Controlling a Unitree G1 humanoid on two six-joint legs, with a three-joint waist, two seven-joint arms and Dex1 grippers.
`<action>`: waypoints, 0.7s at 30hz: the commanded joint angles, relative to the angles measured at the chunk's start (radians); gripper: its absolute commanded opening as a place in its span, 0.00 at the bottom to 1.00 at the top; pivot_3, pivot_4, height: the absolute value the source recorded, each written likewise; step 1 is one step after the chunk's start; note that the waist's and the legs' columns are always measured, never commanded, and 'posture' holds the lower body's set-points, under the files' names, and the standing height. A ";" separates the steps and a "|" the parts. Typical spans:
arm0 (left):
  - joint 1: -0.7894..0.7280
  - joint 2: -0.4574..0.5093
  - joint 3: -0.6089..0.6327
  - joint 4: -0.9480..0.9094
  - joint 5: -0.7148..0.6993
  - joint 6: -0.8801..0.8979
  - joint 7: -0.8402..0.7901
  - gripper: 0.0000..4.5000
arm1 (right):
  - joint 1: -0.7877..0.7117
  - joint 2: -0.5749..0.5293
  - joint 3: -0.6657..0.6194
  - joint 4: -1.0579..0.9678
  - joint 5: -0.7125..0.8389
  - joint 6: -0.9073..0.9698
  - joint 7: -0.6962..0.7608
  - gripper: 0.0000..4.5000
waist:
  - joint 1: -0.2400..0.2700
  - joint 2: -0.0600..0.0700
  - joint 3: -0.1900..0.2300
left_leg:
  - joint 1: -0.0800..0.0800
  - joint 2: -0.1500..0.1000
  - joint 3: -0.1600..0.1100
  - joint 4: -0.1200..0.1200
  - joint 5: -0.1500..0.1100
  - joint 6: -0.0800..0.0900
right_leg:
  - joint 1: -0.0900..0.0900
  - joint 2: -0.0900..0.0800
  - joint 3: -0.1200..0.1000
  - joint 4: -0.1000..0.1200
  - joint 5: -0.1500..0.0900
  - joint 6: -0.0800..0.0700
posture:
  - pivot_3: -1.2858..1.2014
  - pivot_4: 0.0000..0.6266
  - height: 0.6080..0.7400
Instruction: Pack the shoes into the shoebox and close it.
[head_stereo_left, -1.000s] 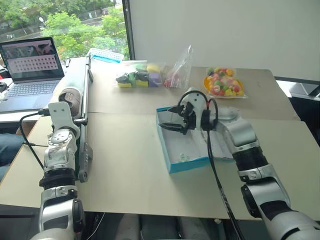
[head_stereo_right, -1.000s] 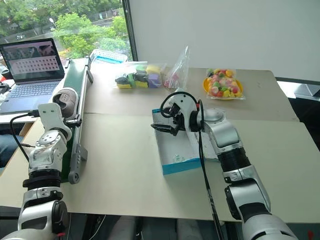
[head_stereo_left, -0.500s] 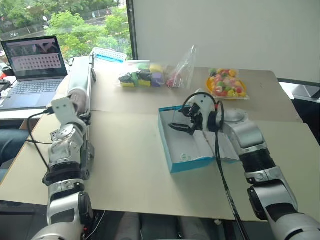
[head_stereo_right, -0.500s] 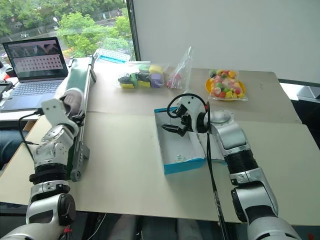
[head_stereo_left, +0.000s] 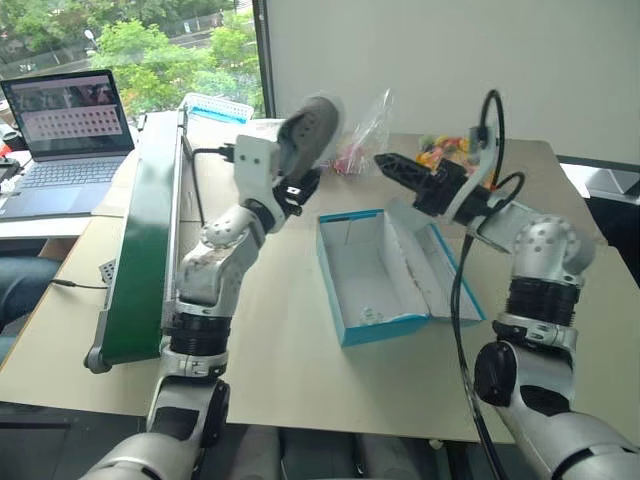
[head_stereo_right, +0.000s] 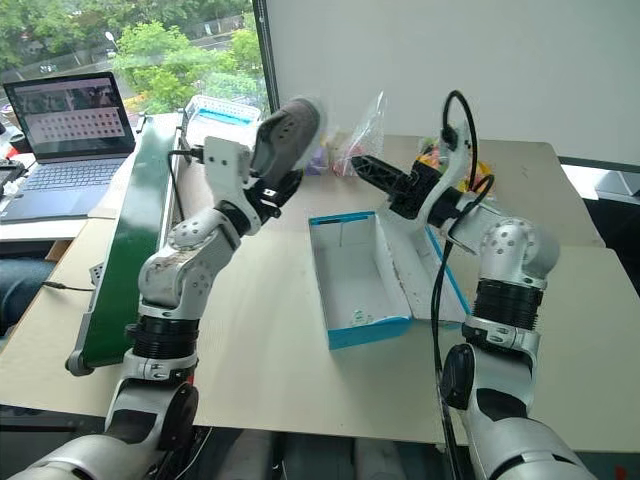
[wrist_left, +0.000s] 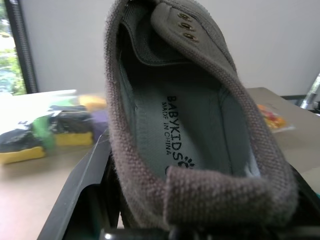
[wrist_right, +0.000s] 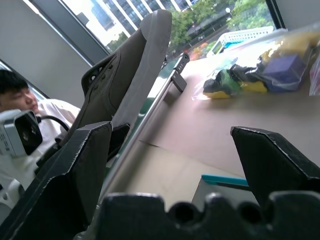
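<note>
Next, my right gripper takes hold of the shoe's front half (head_stereo_left: 313, 123) before it lays the shoe in the shoebox, because the grey shoe points toe up with its heel in my left gripper (head_stereo_left: 291, 168).
One grey shoe (head_stereo_left: 306, 128) with a pale sole hangs in the air, toe up, over the table beyond the far left corner of the shoebox. My left gripper (head_stereo_left: 297, 180) is shut on its heel end; the insole (wrist_left: 190, 125) fills the left wrist view. The blue shoebox (head_stereo_left: 338, 292) stands open and white inside, its lid (head_stereo_left: 447, 285) laid flat to the right. My right gripper (head_stereo_left: 395, 168) hovers above the box's far edge, open, pointing left at the shoe (wrist_right: 125, 65), with nothing between its fingers (wrist_right: 80, 165).
A long green belt unit (head_stereo_left: 145, 230) lies along the table's left side, a laptop (head_stereo_left: 68, 120) beyond it. Clear bags of colourful items (head_stereo_left: 362, 140) and a yellow plate of sweets (head_stereo_right: 440, 155) sit at the back. A person (wrist_right: 20, 95) sits at the left.
My left gripper took the shoe off the green belt and swung it up and right toward the box. My right gripper rose out of the box, rolled and now points left.
</note>
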 joint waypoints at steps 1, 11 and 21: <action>-0.053 -0.031 -0.031 -0.044 -0.017 -0.005 -0.032 0.58 | -0.018 0.003 -0.031 -0.092 0.086 0.050 -0.062 1.00 | -0.004 0.000 0.000 | 0.000 0.000 0.000 0.000 0.000 0.000 | 0.000 0.000 0.000 -0.001 0.000 0.000 | 0.52 0.24 1.00; -0.011 -0.115 -0.081 -0.009 -0.007 -0.009 -0.050 0.58 | 0.006 0.002 -0.047 -0.176 0.122 -0.026 -0.146 1.00 | -0.016 0.000 0.000 | -0.001 0.000 0.000 0.000 0.000 0.000 | 0.000 0.000 0.000 -0.002 0.000 0.000 | 0.52 0.24 1.00; 0.050 -0.138 -0.073 -0.054 -0.015 0.041 -0.023 0.58 | -0.005 -0.031 -0.037 -0.114 0.117 -0.089 -0.145 0.55 | -0.019 0.001 0.000 | 0.000 0.000 0.000 0.000 0.000 0.000 | 0.000 0.000 0.001 -0.002 0.000 0.000 | 0.52 0.24 1.00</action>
